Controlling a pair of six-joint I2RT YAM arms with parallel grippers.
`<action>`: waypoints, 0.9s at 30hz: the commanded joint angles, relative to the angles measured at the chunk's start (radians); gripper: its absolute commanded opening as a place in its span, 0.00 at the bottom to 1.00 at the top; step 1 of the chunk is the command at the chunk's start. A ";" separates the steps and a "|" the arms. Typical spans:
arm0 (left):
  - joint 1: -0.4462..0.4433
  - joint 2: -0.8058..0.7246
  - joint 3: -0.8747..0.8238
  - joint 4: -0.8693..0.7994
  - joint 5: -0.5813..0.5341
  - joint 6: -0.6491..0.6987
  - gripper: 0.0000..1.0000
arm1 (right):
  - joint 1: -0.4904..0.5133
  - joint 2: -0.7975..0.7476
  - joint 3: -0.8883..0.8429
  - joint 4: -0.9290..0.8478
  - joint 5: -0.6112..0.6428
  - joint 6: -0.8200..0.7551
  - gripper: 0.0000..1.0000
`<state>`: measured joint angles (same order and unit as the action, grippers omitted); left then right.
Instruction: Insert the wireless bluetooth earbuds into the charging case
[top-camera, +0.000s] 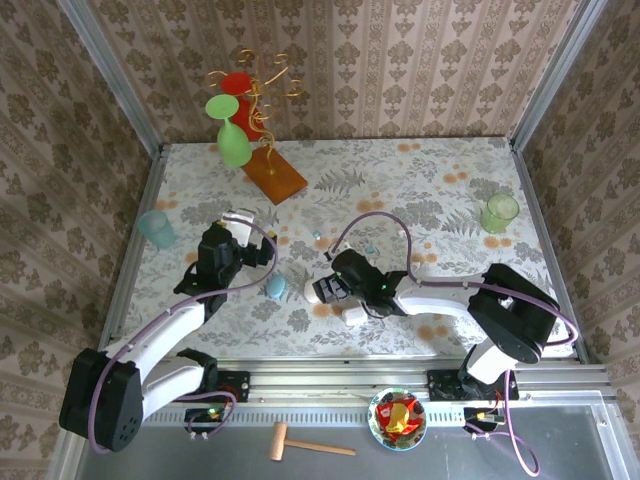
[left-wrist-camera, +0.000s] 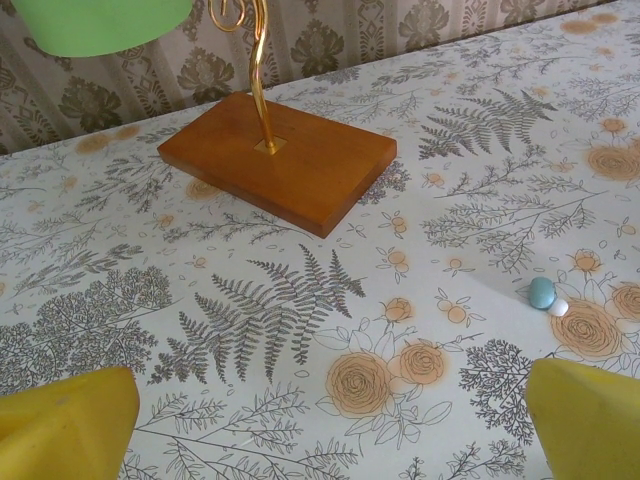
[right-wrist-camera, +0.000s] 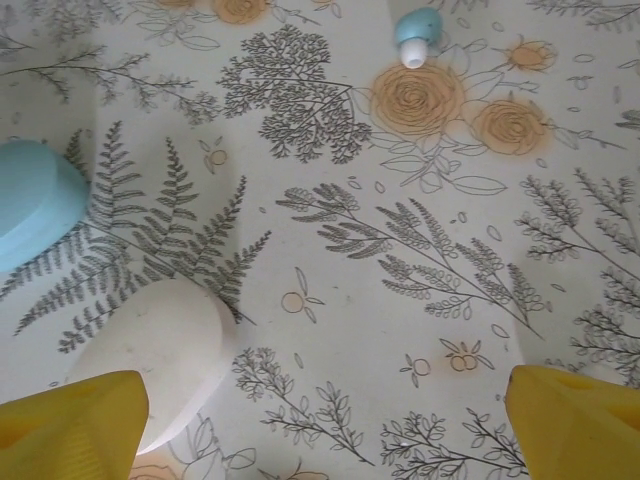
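Note:
The white case (right-wrist-camera: 165, 350) sits slanted under my right gripper's finger, so next I turn that gripper, straddle the case's long sides (right-wrist-camera: 222, 365) and raise it to my left gripper.
A pale blue earbud (right-wrist-camera: 417, 30) with a white tip lies on the flowered tablecloth, also seen at the right of the left wrist view as the same earbud (left-wrist-camera: 545, 296) and from above as a small speck (top-camera: 316, 236). A pale blue oval charging case (right-wrist-camera: 30, 200) (top-camera: 275, 287) lies shut to the left of my right gripper (right-wrist-camera: 320, 425) (top-camera: 322, 288). A white case (right-wrist-camera: 150, 350) lies on the cloth below that gripper's left fingertip (right-wrist-camera: 70, 425). The right jaws stand wide apart over bare cloth. My left gripper (left-wrist-camera: 325, 425) (top-camera: 243, 222) is open and holds nothing.
A wooden base (left-wrist-camera: 280, 160) with a gold wire stand carries a green glass (top-camera: 233, 140) and a red one at the back. A teal cup (top-camera: 156, 228) stands left, a green cup (top-camera: 499, 212) right. A white squarish case (top-camera: 355, 314) lies under the right arm.

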<state>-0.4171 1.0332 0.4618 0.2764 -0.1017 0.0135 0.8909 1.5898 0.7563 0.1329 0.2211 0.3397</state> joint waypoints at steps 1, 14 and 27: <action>0.006 -0.009 -0.014 0.010 0.010 -0.016 1.00 | -0.014 -0.018 0.028 0.002 -0.077 -0.009 0.94; 0.009 -0.019 -0.026 0.011 -0.001 -0.014 1.00 | 0.108 0.187 0.199 -0.122 0.020 0.093 0.94; 0.015 -0.026 -0.035 0.012 0.001 -0.008 1.00 | 0.057 0.133 0.149 -0.216 0.044 0.108 0.84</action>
<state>-0.4118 1.0248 0.4385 0.2760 -0.1017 0.0135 0.9718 1.7901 0.9447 -0.0711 0.2565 0.4488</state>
